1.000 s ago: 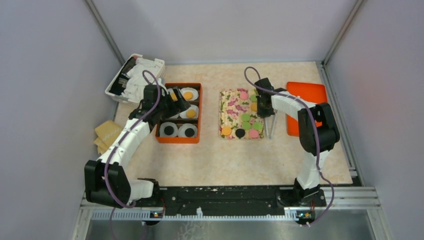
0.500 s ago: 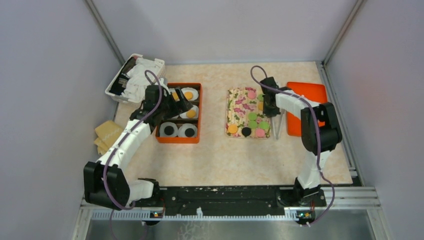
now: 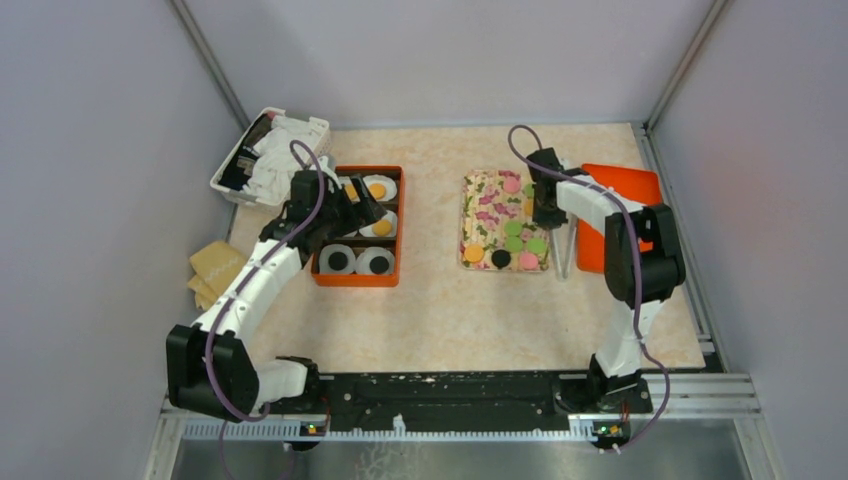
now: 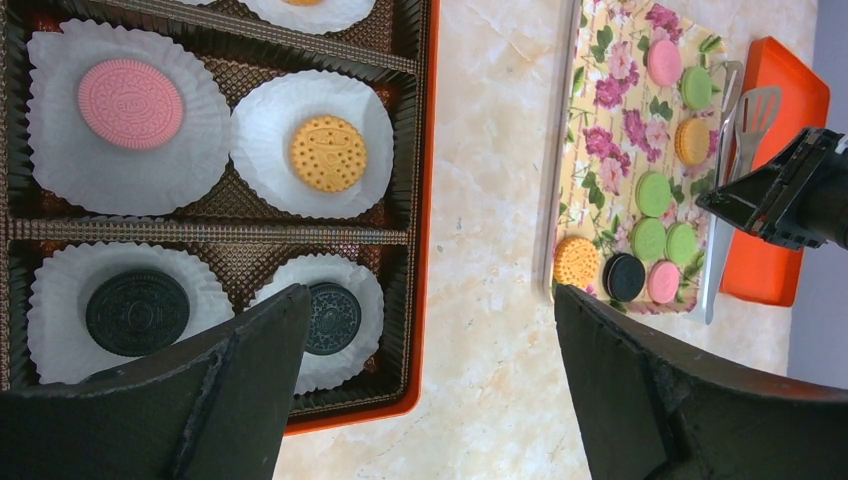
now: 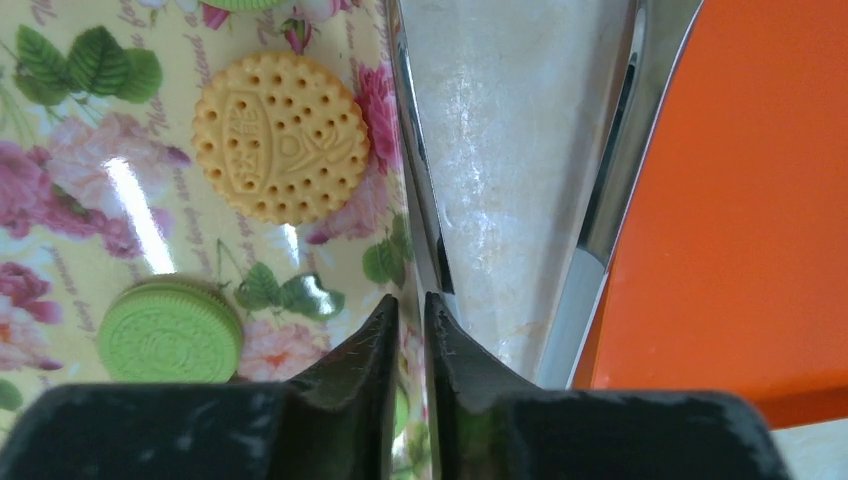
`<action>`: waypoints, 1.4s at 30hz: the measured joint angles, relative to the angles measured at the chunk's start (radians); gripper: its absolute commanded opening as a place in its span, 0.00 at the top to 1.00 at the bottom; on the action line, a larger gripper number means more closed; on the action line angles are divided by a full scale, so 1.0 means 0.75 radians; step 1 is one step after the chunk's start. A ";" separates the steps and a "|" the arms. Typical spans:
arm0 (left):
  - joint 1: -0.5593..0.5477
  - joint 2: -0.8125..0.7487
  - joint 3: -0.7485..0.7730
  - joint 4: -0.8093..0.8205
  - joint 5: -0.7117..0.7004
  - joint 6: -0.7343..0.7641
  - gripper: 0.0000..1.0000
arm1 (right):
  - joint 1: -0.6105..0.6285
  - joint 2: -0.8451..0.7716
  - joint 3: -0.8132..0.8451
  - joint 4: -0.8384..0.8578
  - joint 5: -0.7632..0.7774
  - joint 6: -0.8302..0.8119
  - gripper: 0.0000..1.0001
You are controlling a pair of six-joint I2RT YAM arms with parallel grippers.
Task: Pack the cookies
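A wide gap (image 3: 431, 220) lies between the orange box and the floral tray, so next my left gripper pinches the box's rim (image 3: 402, 178) near its far corner and pulls the box closer.
Several cookies (image 3: 515, 243) in orange, pink, green and black lie on a floral tray (image 3: 483, 215). My right gripper (image 3: 545, 210) is shut on that tray's right rim (image 5: 405, 170); in the right wrist view the gripper (image 5: 410, 305) pinches it beside an orange cookie (image 5: 280, 137) and a green one (image 5: 170, 333). My left gripper (image 3: 345, 205) is open and empty above the orange box (image 3: 355, 280). In the left wrist view (image 4: 430, 300) it hovers over the box's near right corner. Pink (image 4: 130, 103), orange (image 4: 328, 153) and black (image 4: 137, 312) cookies sit in white paper cups there.
An orange lid (image 3: 625, 210) lies right of the floral tray, with metal tongs (image 3: 566, 250) between them and a spatula (image 4: 755, 110) on it. A white basket (image 3: 270, 155) stands back left. Folded yellow cloths (image 3: 212, 268) lie by the left wall.
My right gripper has dragged the floral tray with its cookies to the right, towards the orange lid. The left arm has hardly moved.
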 measured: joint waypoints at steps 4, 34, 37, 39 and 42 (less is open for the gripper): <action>-0.001 0.007 0.000 0.001 -0.006 -0.001 0.03 | -0.001 0.000 0.025 -0.005 -0.010 -0.006 0.58; -0.113 1.215 1.076 -0.107 -0.252 0.063 0.40 | 0.062 -0.575 -0.235 0.270 -0.269 0.015 0.55; -0.141 1.290 1.150 -0.159 -0.291 0.073 0.42 | 0.062 -0.584 -0.240 0.276 -0.274 0.014 0.55; -0.152 1.319 1.180 -0.175 -0.305 0.081 0.46 | 0.062 -0.589 -0.240 0.284 -0.279 0.015 0.56; -0.154 1.360 1.225 -0.198 -0.312 0.099 0.61 | 0.062 -0.598 -0.251 0.303 -0.282 0.018 0.56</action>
